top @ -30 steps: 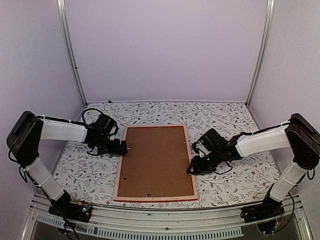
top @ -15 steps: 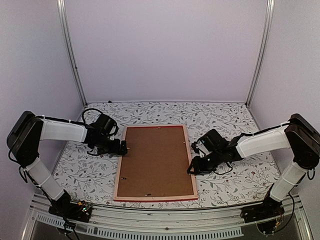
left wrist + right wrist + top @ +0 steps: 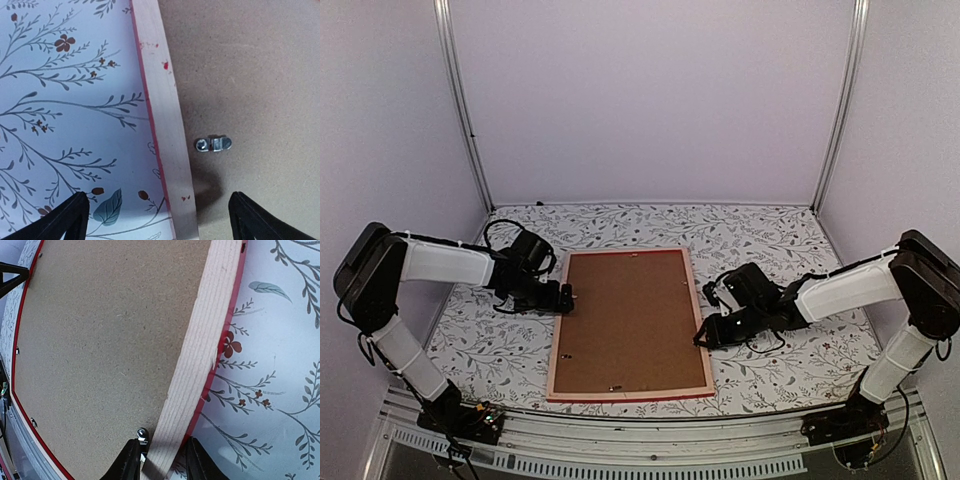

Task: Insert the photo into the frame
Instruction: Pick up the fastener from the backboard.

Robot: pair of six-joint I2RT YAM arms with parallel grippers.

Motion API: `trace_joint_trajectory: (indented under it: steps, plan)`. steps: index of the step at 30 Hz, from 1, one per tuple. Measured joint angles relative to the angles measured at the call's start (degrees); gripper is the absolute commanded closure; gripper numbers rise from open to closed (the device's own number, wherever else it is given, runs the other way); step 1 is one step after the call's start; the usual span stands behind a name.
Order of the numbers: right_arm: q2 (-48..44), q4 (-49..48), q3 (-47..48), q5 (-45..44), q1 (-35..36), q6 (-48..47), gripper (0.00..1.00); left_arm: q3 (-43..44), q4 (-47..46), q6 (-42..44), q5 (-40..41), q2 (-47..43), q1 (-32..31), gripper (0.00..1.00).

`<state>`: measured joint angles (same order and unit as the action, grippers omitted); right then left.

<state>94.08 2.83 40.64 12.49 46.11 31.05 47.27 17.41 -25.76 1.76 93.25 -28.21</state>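
Note:
I should open my right gripper and grip the rail farther outward, clear of the clip, since the small clip lies under its inner finger at the rail.
The frame lies face down on the table, its pale wood back up and its red edges showing. A brown backing board fills it, and the photo is hidden. My left gripper hovers open over the frame's left rail, one finger on each side and neither touching; a metal turn clip lies just inside the rail. My right gripper straddles the right rail. There its fingers sit tight against the rail, one on the board side by a small clip, one on the red outer edge.
The table wears a white cloth printed with leaves and flowers. Purple walls with metal posts close in the back and sides. More small clips sit along the board's edges. The frame's near rail lies close to the table's front edge.
The right gripper's jaws have narrowed onto the frame's right rail, and that arm has shifted slightly. The left arm has stayed put, but the frame's far end has shifted slightly to the left.

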Motion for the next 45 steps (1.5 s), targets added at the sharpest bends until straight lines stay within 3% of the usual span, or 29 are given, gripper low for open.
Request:
trace_joint_trajectory:
  steps: [18,21,26,29,45]
  plan:
    - [-0.6,0.7,0.2,-4.2,0.3,-0.1,0.80,-0.4,0.0,-0.3,0.0,0.0,0.0,0.00]
    - [-0.7,0.9,0.5,-5.0,0.3,-0.1,0.77,-0.4,0.0,-0.4,0.0,0.0,0.0,0.00]
    - [-0.9,0.6,0.2,-4.6,0.2,-0.2,0.58,-0.4,-0.2,-0.4,0.0,0.0,0.0,0.00]
    - [-1.7,0.5,-0.2,-3.8,0.1,0.0,0.51,-0.5,-0.2,-0.4,0.0,0.0,0.0,0.00]
    - [-0.4,5.8,3.2,-6.2,1.3,-2.2,0.53,-1.0,-0.2,-0.4,-0.2,0.0,0.0,0.00]
